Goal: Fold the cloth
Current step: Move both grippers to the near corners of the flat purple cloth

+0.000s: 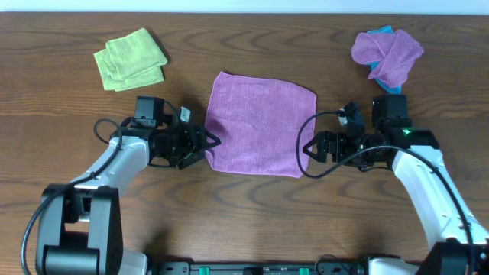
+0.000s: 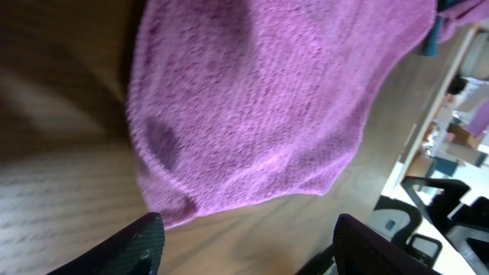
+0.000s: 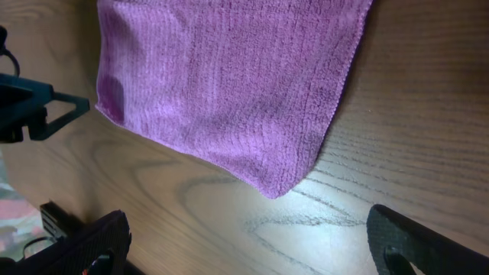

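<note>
I can see the purple cloth's near corner (image 2: pixel 173 217) ahead of my left gripper's fingers and off their middle, so next my gripper centers over that corner (image 1: pixel 213 166) before closing.
A purple cloth (image 1: pixel 258 122) lies flat and spread on the wooden table. My left gripper (image 1: pixel 208 142) is open and empty, just off the cloth's near left corner; that corner shows in the left wrist view (image 2: pixel 252 114) ahead of the fingers (image 2: pixel 248 244). My right gripper (image 1: pixel 308 150) is open and empty, just off the near right corner. In the right wrist view the cloth's corner (image 3: pixel 229 84) points down between the fingers (image 3: pixel 248 244) without touching them.
A folded green cloth (image 1: pixel 130 59) lies at the far left. A crumpled purple cloth (image 1: pixel 388 50) sits over a blue one (image 1: pixel 378 34) at the far right. Cables loop beside both arms.
</note>
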Robot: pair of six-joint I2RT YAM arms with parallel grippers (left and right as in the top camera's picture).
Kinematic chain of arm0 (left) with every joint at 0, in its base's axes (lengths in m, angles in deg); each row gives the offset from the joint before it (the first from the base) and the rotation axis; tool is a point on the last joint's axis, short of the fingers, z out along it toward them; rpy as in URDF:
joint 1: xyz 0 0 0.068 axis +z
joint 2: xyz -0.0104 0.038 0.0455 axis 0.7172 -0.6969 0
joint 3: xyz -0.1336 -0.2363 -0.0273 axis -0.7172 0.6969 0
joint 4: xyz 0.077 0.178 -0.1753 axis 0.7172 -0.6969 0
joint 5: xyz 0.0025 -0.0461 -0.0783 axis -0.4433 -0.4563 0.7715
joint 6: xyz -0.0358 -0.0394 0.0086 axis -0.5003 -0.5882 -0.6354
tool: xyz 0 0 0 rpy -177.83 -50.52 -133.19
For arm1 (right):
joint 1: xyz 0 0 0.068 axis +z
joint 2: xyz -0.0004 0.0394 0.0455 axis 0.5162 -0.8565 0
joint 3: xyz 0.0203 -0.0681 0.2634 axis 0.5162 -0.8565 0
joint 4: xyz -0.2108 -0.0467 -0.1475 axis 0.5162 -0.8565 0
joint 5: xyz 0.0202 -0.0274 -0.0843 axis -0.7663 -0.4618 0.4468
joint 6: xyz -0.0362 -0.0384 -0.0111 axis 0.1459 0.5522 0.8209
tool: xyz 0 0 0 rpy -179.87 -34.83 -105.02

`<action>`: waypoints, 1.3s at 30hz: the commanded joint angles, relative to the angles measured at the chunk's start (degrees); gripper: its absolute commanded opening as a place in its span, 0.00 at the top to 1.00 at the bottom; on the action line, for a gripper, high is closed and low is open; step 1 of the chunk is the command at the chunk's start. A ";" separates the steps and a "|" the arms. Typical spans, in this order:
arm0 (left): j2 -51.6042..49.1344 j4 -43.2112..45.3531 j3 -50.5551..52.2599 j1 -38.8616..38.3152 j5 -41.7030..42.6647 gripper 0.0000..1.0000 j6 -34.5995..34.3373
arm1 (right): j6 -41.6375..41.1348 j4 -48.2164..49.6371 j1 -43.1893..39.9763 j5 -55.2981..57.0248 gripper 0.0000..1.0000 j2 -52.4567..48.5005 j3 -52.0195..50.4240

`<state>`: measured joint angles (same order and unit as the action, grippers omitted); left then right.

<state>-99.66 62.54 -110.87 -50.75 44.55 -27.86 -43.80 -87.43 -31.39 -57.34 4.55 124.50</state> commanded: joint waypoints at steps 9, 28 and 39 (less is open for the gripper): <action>0.15 -3.08 0.39 -0.42 -9.31 0.27 0.22 | -0.31 0.11 -0.37 -1.07 0.01 0.98 -0.31; -5.92 4.37 0.39 -6.27 -10.49 0.36 -6.25 | -0.31 0.11 -0.37 -1.07 0.01 0.98 -0.31; -6.01 1.68 0.39 -6.32 -11.19 0.37 -2.67 | -0.33 0.11 -0.37 -1.07 0.01 0.98 -0.31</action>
<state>-104.84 65.54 -110.89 -56.87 35.11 -32.52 -43.80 -87.36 -31.39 -57.36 4.55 124.50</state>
